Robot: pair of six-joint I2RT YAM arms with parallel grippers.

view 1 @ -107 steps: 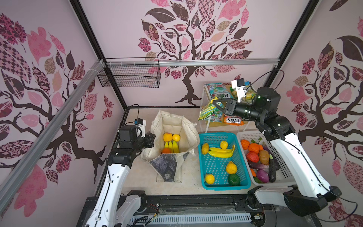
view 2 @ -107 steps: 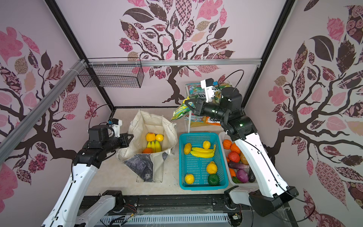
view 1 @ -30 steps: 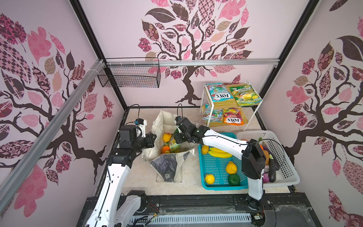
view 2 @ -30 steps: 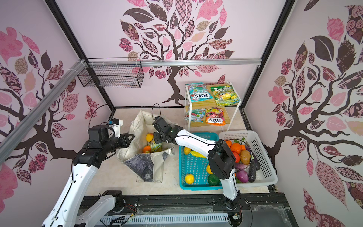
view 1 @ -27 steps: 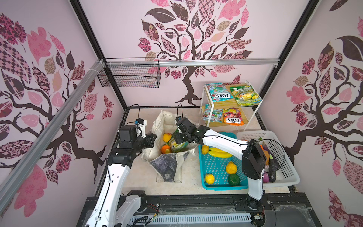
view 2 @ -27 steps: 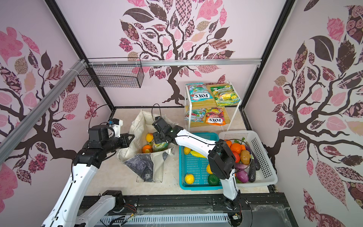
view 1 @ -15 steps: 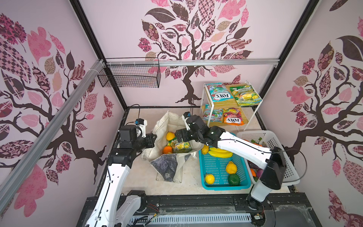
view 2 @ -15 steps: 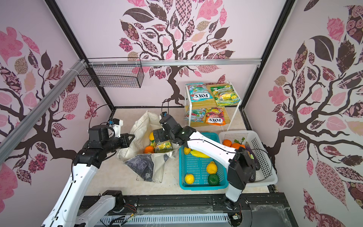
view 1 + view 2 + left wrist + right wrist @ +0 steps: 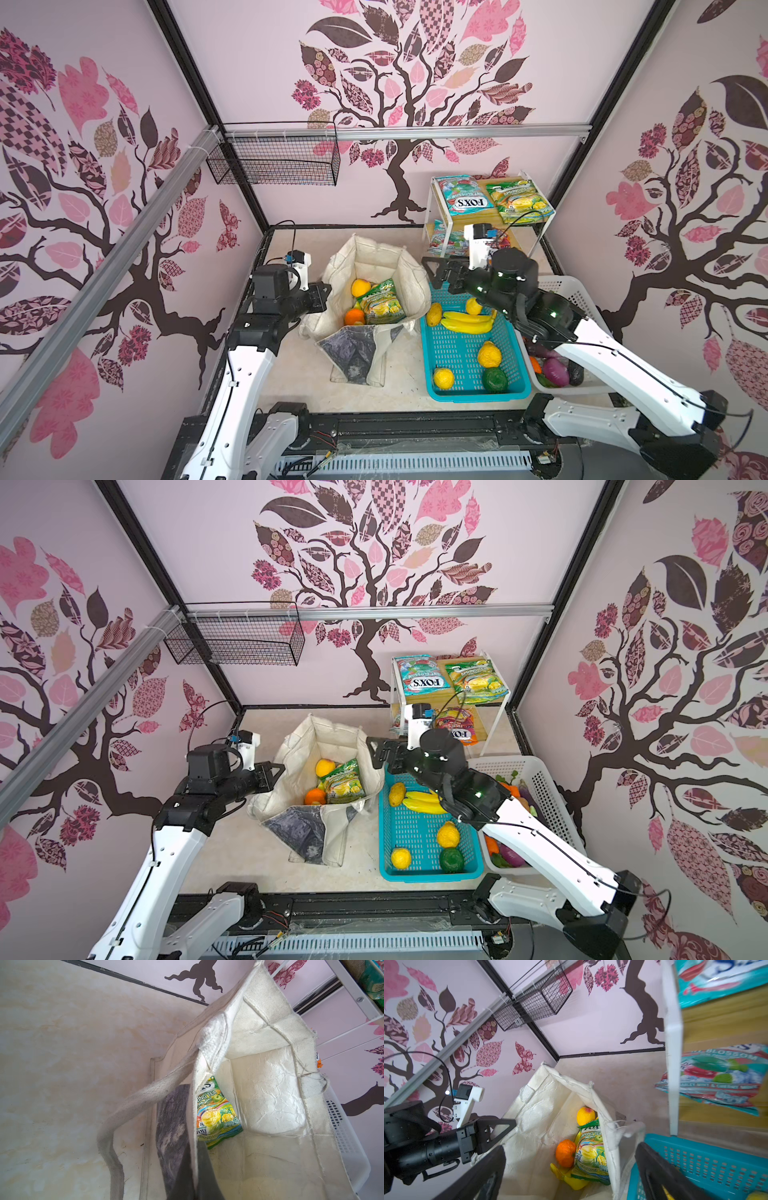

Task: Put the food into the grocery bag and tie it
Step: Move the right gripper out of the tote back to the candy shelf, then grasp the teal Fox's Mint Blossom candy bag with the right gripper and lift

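Observation:
My right gripper is open, and the teal packet's front edge [image 9: 470,210] is free on the rack's top shelf [image 9: 481,217]. My right gripper should keep going toward the rack and close on that edge of the packet.
The cream grocery bag [image 9: 374,259] [image 9: 328,737] stands open on the table. Inside it lie a green snack packet [image 9: 380,301] [image 9: 590,1153], an orange [image 9: 354,316], a yellow-red fruit [image 9: 360,286] and a yellow piece partly under the packet. My left gripper [image 9: 324,296] [image 9: 195,1147] is shut on the bag's left rim, and the cloth edge shows between its fingers. My right gripper [image 9: 434,270] [image 9: 570,1147] hangs open and empty above the bag's right rim. More food lies in the baskets and on the rack to the right.
A teal basket [image 9: 473,390] with bananas [image 9: 467,322] and round fruits sits right of the bag. Beside it is a white basket [image 9: 582,291] of vegetables. A white rack [image 9: 430,208] at the back right holds several snack packets. A wire basket [image 9: 274,166] hangs on the back wall.
My right gripper let the green packet go into the bag, opened wide and drew up and to the right, out of the bag. The left gripper kept its hold on the rim.

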